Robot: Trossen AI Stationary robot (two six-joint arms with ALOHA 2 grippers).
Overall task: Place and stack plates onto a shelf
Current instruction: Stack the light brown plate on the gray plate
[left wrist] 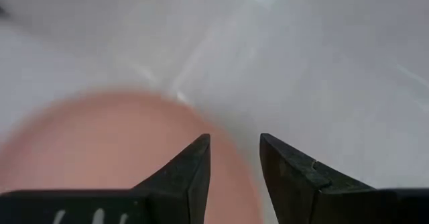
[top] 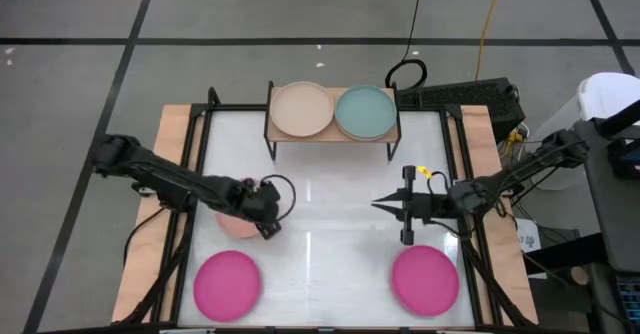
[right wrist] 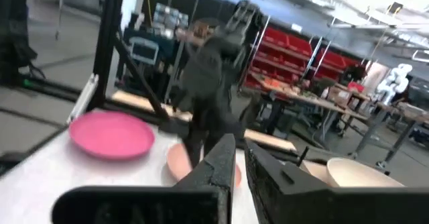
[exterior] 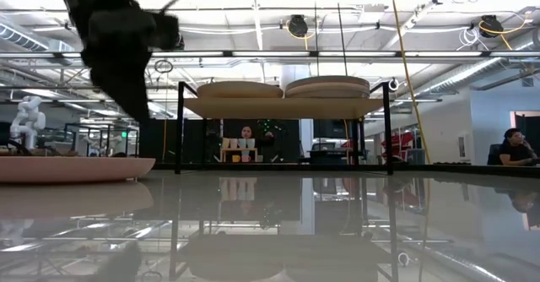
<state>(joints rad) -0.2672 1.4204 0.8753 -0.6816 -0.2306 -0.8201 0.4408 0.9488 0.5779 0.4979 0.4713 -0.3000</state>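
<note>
The pale pink plate's rim matches my open left gripper's gap, so I should keep lowering until both fingers straddle it, then close.
The shelf stands at the table's far middle, with a beige plate and a teal plate lying side by side on its board. A pale pink plate lies flat on the table at the left. My left gripper hangs open just above that plate's right rim, pointing steeply down and touching nothing. Two magenta plates lie near the front edge. My right gripper is shut and empty, held level above the table's right half and pointing toward the left.
The wooden table frame with black rails borders the white top on both sides. The middle of the table between the two arms is bare. Cables and a black box lie behind the shelf's right end.
</note>
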